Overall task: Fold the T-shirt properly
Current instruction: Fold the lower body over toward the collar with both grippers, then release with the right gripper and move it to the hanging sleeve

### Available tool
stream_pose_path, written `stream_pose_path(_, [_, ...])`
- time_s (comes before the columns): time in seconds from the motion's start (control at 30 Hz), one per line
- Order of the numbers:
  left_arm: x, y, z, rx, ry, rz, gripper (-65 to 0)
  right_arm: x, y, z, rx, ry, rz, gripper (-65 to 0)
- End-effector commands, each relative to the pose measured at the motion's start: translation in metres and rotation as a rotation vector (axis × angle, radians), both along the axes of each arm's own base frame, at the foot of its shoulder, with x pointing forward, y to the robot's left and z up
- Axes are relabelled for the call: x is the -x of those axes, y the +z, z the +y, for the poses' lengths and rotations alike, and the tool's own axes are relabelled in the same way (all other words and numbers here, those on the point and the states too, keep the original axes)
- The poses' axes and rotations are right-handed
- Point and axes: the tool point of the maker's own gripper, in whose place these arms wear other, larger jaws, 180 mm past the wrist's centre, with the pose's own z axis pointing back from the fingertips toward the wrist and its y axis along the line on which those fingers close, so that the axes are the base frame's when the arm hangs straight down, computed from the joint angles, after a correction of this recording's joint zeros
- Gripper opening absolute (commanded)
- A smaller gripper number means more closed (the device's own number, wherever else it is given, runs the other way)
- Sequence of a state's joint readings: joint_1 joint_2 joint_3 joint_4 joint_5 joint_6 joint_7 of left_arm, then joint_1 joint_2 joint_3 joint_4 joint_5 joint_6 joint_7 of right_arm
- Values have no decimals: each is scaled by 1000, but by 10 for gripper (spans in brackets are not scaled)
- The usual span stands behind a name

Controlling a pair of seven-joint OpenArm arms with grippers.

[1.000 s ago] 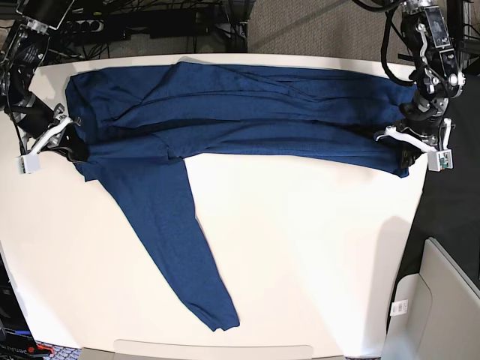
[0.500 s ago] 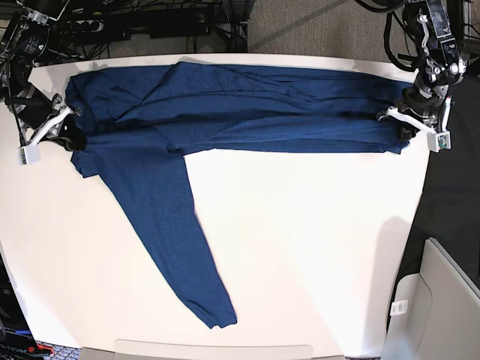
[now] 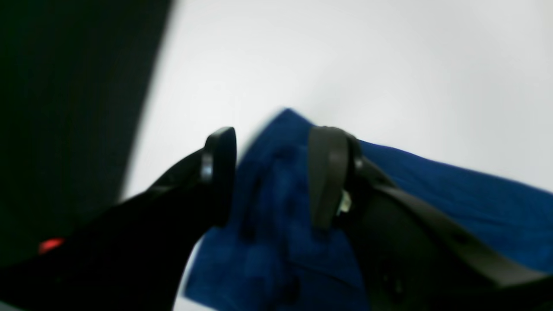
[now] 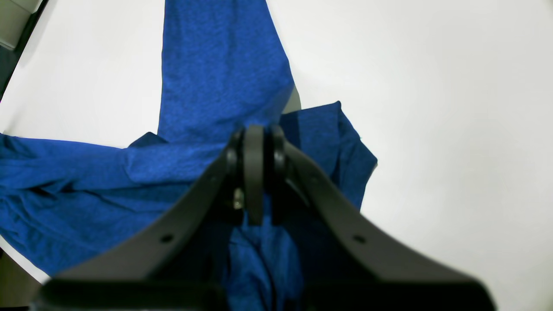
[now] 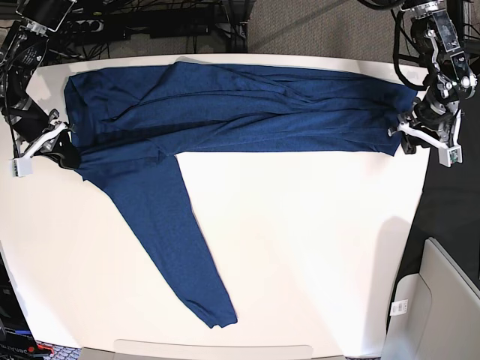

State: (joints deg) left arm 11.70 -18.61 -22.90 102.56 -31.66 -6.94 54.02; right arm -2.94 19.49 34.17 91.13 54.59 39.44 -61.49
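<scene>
One sleeve is angled toward the front edge, a long way from my left gripper, so next my right gripper grabs the sleeve midway and folds it across the band.
The T-shirt, dark blue and long-sleeved, lies as a long band across the far side of the white table. One sleeve runs slanting toward the front edge. My left gripper is at the band's right end. In the left wrist view its fingers stand apart over the blue fabric, so the left gripper is open. My right gripper is at the band's left end. The right wrist view shows the right gripper shut on bunched T-shirt fabric.
The table's right edge runs just below the left gripper, with dark floor beyond it. A grey bin stands at the lower right. Cables and a power strip lie behind the table's far edge.
The left gripper carried the shirt's near edge toward the back, narrowing the band at its right end. The left gripper then opened, let go of the fabric and drew slightly right. The right gripper stayed shut.
</scene>
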Motion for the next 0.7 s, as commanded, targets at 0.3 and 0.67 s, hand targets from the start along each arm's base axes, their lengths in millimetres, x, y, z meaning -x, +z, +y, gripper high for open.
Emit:
stream_pose_path(0.3, [-11,14,0,-11,-13,-52,-385,-10,13,-5,-99,-98,26,-480])
stream_pose_path(0.67, [-11,13,-2,-4,-13,-52,-384,-101,49,-13,-134,-183,-102,-479])
